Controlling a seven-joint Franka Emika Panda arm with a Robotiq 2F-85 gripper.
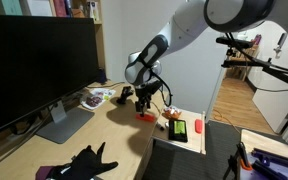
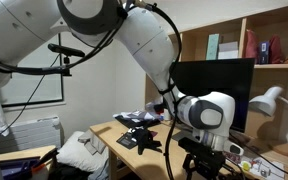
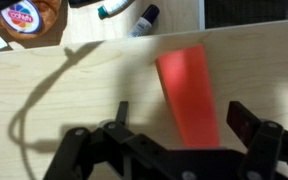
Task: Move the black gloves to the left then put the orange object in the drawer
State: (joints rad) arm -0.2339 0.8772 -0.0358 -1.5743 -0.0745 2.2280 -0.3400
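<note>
The orange object [image 3: 189, 95] sits at a slant between my gripper's open fingers and is nearer to one of them, so I should turn my gripper square to its long sides [image 3: 172, 98] and centre it before I close the fingers.
The orange object [image 3: 188, 92], a slim orange-red bar, lies flat on the light wood desk. In the wrist view my gripper [image 3: 184, 125] is open just above it, one finger on each side of the bar's near end, not touching it. In an exterior view the gripper [image 1: 144, 103] hangs over the bar [image 1: 144, 117] at mid desk. The black gloves [image 1: 84, 161] lie with splayed fingers at the desk's near end, well apart from the gripper. What looks like the light wood drawer [image 1: 196, 138] is just right of the bar.
A big monitor [image 1: 34, 60] stands on the desk's left. Snack packets [image 1: 96, 97] lie behind the gripper. A red item [image 1: 176, 128] and a green item [image 1: 196, 127] lie in the drawer area. A wooden stand is by the desk's front edge.
</note>
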